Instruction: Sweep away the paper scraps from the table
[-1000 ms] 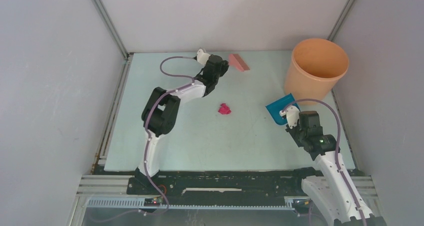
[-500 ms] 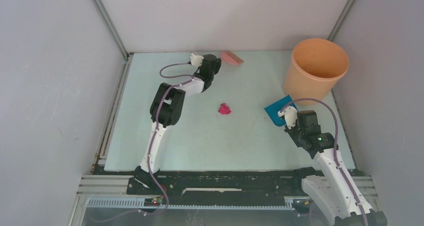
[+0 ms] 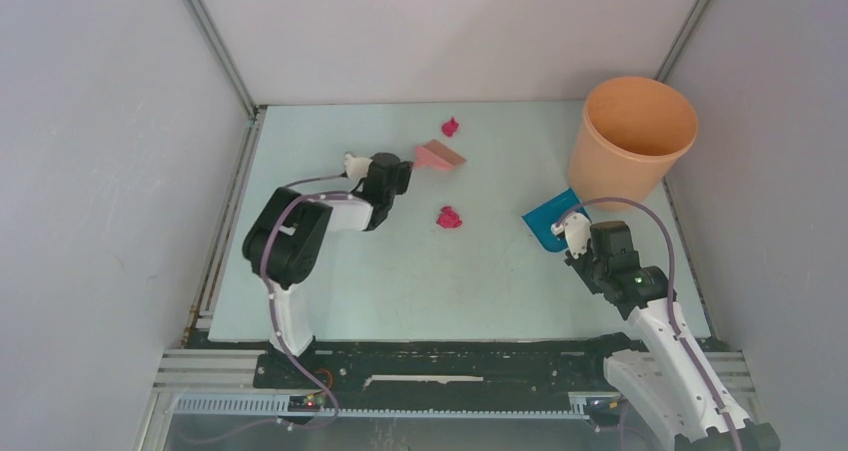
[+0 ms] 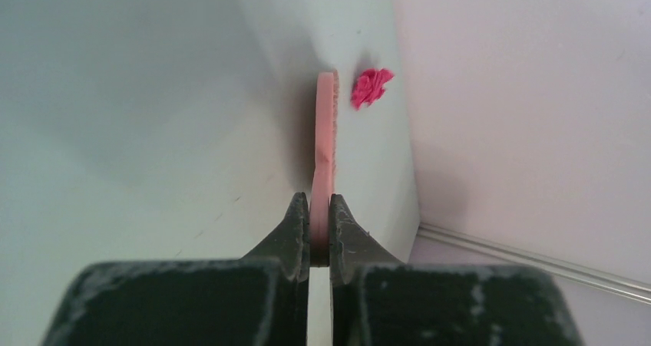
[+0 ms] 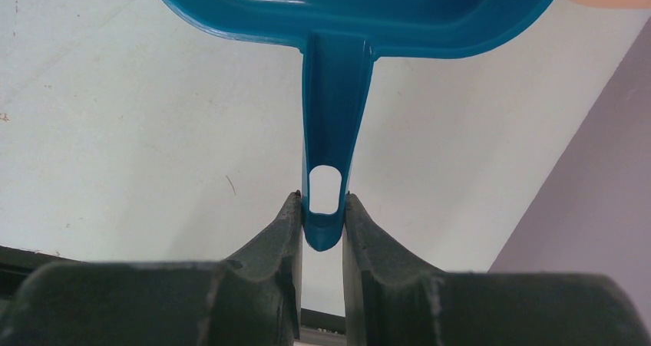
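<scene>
The far scrap (image 3: 450, 127) is between the pink brush and the back wall, so next my left gripper moves the brush behind the scrap (image 3: 450, 112) and pulls the scrap forward.
Two magenta-pink paper scraps lie on the pale green table (image 3: 420, 271): one (image 3: 450, 127) near the back edge, one (image 3: 449, 217) in the middle. My left gripper (image 3: 405, 167) is shut on the pink hand brush (image 3: 438, 156), which lies between the two scraps. In the left wrist view the brush (image 4: 325, 143) runs ahead of the gripper (image 4: 321, 231) with the far scrap (image 4: 371, 87) just right of its tip. My right gripper (image 3: 570, 233) is shut on the handle of the blue dustpan (image 3: 548, 221); the handle (image 5: 332, 116) shows in the right wrist view.
An orange bucket (image 3: 632, 136) stands at the back right, just behind the dustpan. Grey walls close in the table on three sides. The black rail with the arm bases runs along the near edge.
My left arm has pulled back and to the left with the brush, from the back edge toward the middle. The far scrap, hidden before, now shows. The right gripper shifted slightly left with the dustpan.
</scene>
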Motion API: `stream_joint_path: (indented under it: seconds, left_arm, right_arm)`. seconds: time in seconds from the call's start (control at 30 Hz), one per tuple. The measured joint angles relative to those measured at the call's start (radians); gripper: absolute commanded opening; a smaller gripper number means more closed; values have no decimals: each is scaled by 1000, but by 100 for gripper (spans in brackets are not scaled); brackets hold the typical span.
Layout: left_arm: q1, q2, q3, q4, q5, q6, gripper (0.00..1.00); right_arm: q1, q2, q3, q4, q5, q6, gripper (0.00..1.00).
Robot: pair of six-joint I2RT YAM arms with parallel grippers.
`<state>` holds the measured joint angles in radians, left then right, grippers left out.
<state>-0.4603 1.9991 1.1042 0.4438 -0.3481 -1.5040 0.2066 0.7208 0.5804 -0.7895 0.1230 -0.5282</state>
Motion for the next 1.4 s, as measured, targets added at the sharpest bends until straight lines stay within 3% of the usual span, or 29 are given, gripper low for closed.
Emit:
stream_joint_path:
  seconds: [0.37,0.5,0.63,0.83,0.97,1.13,1.27,1.4]
  left_arm:
    - [-19,-455,-576,91,34,-4,0]
    - [-26,-580,-585,34,21,87,0]
    - [-27,-619,-478,-7,-8,190,0]
    - [-22,-458,-158,-11,-67,279,0]
    - [-6,-212,91,9,-59,293,0]
    - [11,78,298,8,-40,244,0]
    - [23,246,377,-21,-5,171,0]
    - [32,272,345,-13,20,88,0]
  right_arm:
    - [0,-34,0,2,0,0,0]
    - [0,-42,0,2,0,0,0]
    - [-1,-43,0,2,0,0,0]
    - [1,-35,0,2,0,0,0]
    - [3,-29,0,2,0,0,0]
    - [4,-22,0,2,0,0,0]
    - [4,-20,0,2,0,0,0]
    - [7,-17,0,2,0,0,0]
